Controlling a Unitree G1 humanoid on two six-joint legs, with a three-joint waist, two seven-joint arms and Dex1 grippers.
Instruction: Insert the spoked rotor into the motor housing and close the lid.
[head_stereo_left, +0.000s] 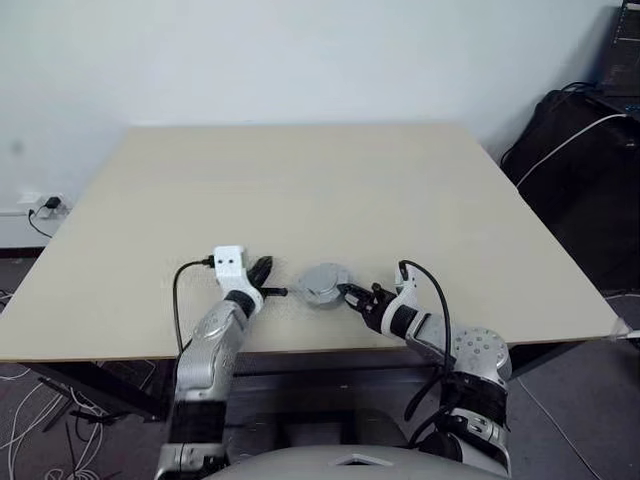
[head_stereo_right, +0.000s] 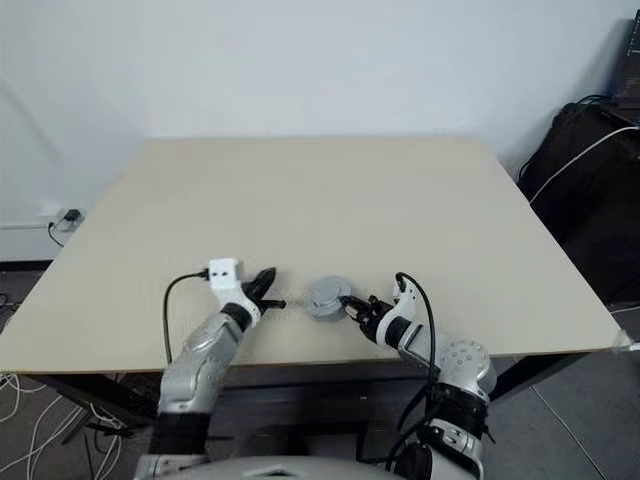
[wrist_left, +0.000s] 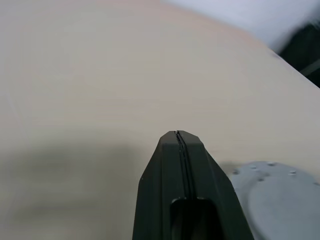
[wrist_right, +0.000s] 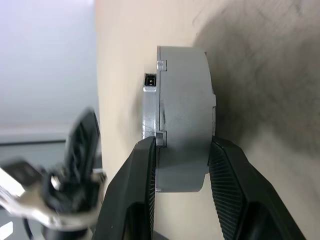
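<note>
Next, I open my left gripper, now shut beside the motor housing in my right gripper (head_stereo_left: 324, 283), and use it to take the housing by its free rim (head_stereo_left: 304, 290).
The motor housing (head_stereo_left: 324, 285) is a round grey puck near the table's front edge. The light-grey lid (wrist_left: 280, 200) with its raised flat centre sits closed on top of it. My right gripper (head_stereo_left: 346, 292) reaches in from the right and is shut on the housing's rim. In the right wrist view its two fingers (wrist_right: 227, 175) press on opposite faces of the puck (wrist_right: 182, 100). My left gripper (head_stereo_left: 266, 276) hangs just left of the housing, apart from it, with its fingers (wrist_left: 180, 150) shut and holding nothing. The spoked rotor is hidden.
The beige table (head_stereo_left: 300, 180) stretches wide and bare behind the housing. Its front edge runs just under both hands. Black bags and cables (head_stereo_left: 580, 160) stand off the table's right side. A wall socket with a plug (head_stereo_left: 45, 207) is at the far left.
</note>
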